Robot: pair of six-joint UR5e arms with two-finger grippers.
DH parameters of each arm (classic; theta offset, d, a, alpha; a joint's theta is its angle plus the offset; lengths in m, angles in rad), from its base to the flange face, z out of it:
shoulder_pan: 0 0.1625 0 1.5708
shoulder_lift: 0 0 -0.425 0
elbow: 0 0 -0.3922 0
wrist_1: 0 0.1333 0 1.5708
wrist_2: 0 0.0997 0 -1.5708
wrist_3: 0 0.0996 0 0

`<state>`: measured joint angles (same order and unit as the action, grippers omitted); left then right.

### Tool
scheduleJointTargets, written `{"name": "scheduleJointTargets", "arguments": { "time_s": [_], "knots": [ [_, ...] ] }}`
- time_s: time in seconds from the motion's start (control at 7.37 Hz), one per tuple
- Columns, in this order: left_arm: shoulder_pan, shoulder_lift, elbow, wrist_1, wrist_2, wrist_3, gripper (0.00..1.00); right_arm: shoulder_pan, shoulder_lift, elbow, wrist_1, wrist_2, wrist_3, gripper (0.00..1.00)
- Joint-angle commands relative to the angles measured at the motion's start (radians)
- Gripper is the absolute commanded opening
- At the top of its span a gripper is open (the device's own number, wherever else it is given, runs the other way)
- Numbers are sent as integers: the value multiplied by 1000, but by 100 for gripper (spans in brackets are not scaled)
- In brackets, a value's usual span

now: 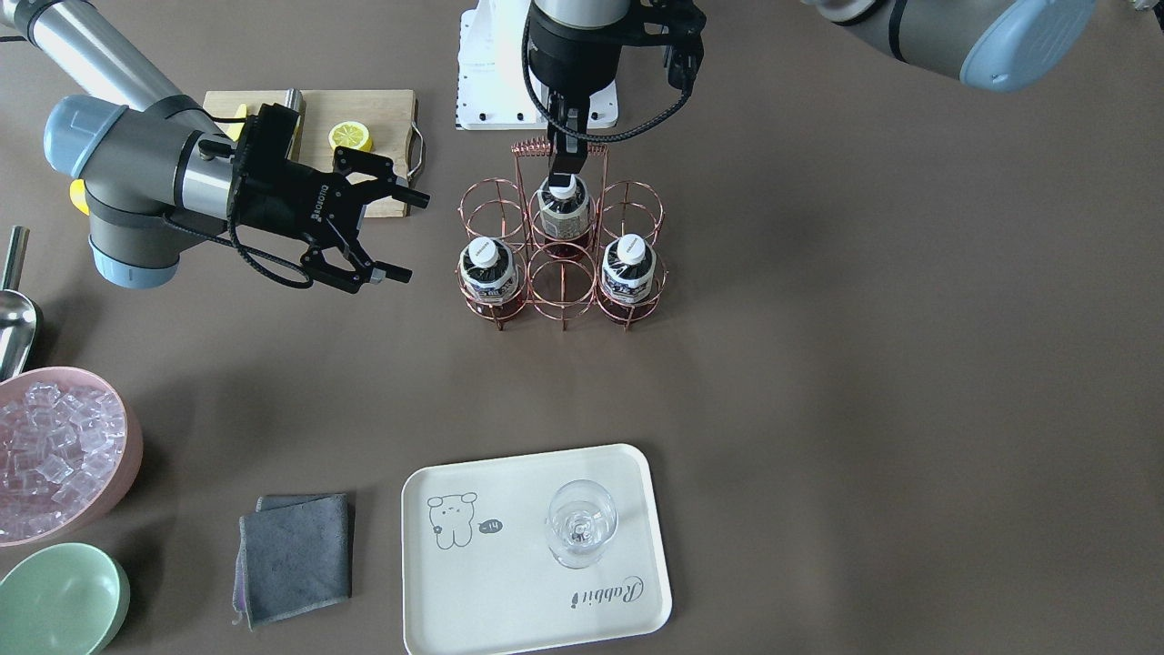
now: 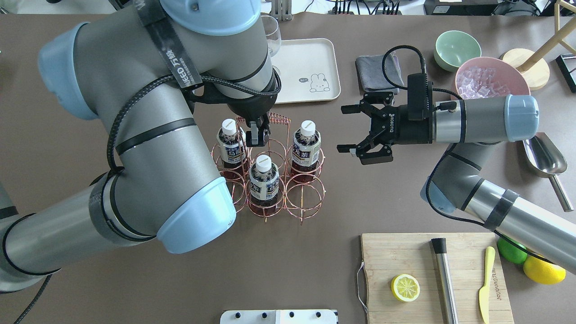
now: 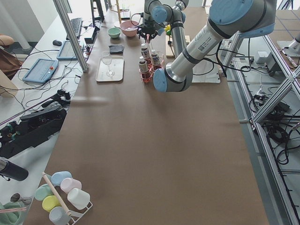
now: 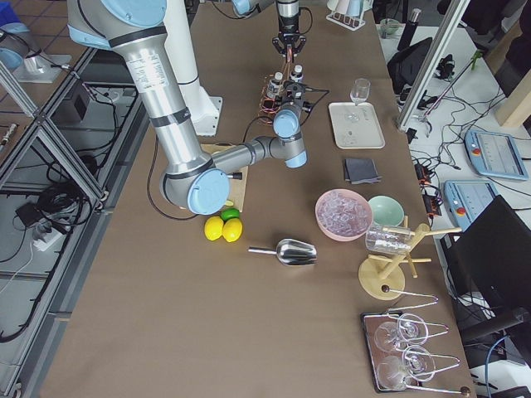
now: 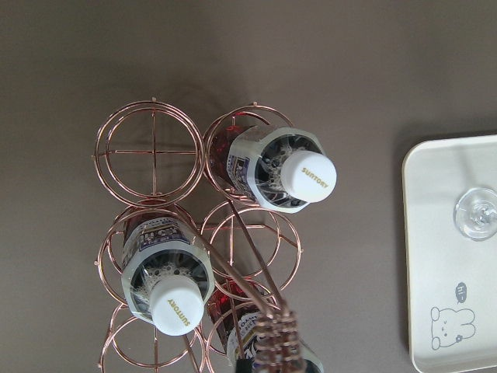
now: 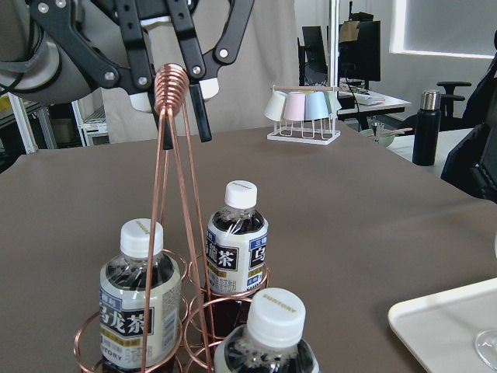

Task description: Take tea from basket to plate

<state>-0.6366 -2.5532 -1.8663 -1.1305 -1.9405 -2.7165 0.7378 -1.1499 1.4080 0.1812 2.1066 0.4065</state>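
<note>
Wire rings (image 1: 656,286) go around the tea bottles, so the bottles still inside will come along in the basket (image 1: 563,267) when I carry it by its handle.
The copper wire basket (image 1: 561,293) stands mid-table and holds three tea bottles (image 1: 487,271) (image 1: 563,211) (image 1: 627,269) with white caps. My left gripper (image 1: 566,169) points down over the basket, right by the coiled handle top (image 6: 172,84) and above the back middle bottle. In the right wrist view its fingers (image 6: 201,118) are closed on the handle top. My right gripper (image 2: 343,128) is open and empty, level with the basket (image 2: 300,198) on its right. The cream plate (image 1: 496,591) lies at the table's far side, also seen in the overhead view (image 2: 310,58).
A clear stemmed glass (image 1: 580,523) stands on the plate. A grey cloth (image 1: 296,557), green bowl (image 1: 59,600) and pink bowl of ice (image 1: 55,455) lie beside it. A wooden board (image 2: 432,274) with a lemon half (image 2: 405,287) is near the robot.
</note>
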Motion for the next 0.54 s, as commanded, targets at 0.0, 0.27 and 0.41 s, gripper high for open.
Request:
{"name": "scheduleJointTargets", "arguments": {
  "time_s": [0.0,0.27,0.41],
  "knots": [
    [0,4,-2,1,0,0,0,-29,22,-6,-2,-20,0,99],
    [0,5,-4,1,0,-2,0,-44,54,-30,-3,-37,-2,99],
    [0,5,-4,1,0,-2,0,-49,74,-50,-3,-46,-2,99]
  ]
}}
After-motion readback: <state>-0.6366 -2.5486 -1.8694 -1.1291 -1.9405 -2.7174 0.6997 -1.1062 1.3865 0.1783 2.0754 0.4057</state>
